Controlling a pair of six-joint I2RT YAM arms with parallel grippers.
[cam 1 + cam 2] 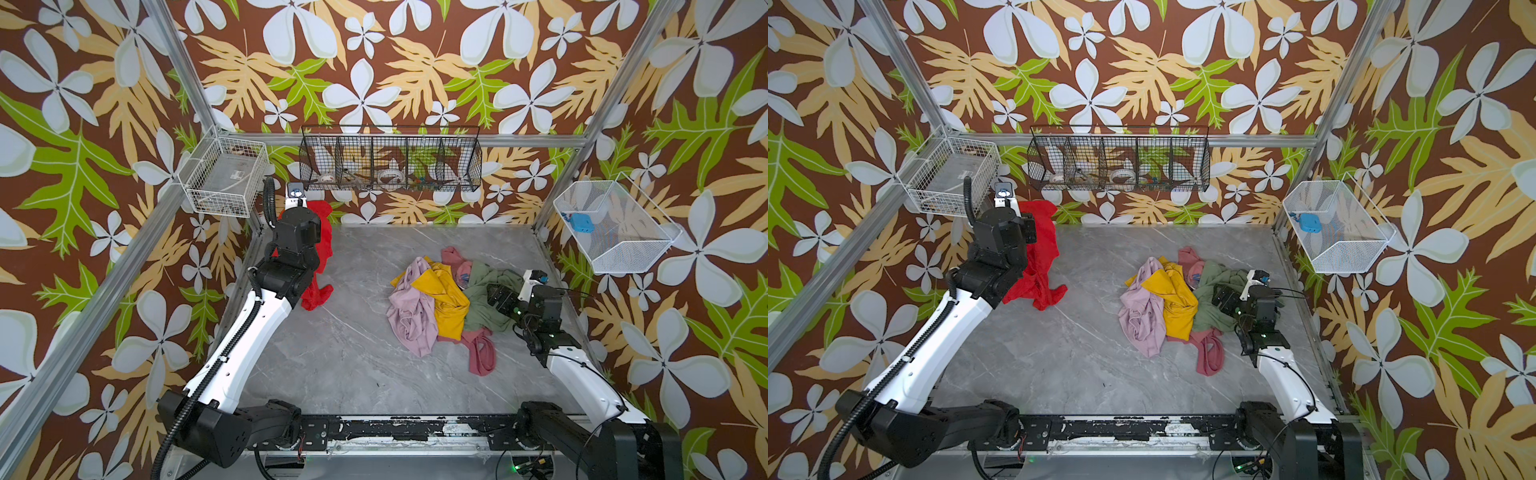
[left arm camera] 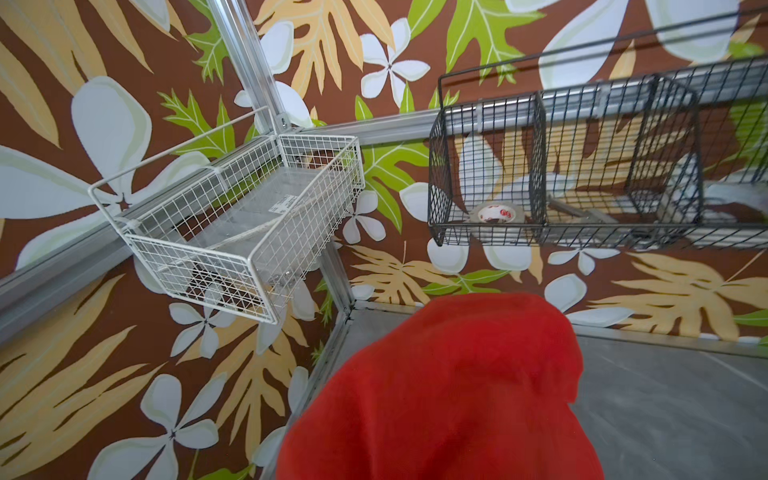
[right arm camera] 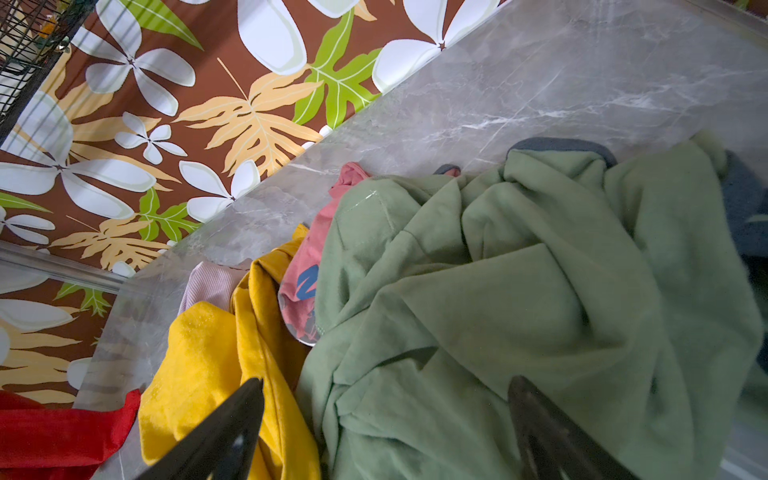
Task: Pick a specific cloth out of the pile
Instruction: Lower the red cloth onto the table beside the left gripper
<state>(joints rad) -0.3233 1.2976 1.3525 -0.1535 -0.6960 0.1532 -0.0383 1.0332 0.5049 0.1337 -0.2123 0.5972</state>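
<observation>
I should keep lowering the red cloth with my left gripper, as it hangs clear of the pile, to the open grey table until it lies there, then let go.
The cloth, bright red, hangs at the back left with its lower end resting on the table; it also shows in the other top view as the cloth. My left gripper is raised there and shut on its top. In the left wrist view the cloth covers the jaws completely. The pile of yellow, lilac, rose and olive garments lies right of centre. My right gripper hovers open over the pile's olive green garment, holding nothing. A corner of the red cloth shows in the right wrist view.
A white wire basket hangs at the back left corner, close to the raised left wrist. A black wire basket runs along the back wall. A white mesh basket hangs on the right wall. The table is grey marble.
</observation>
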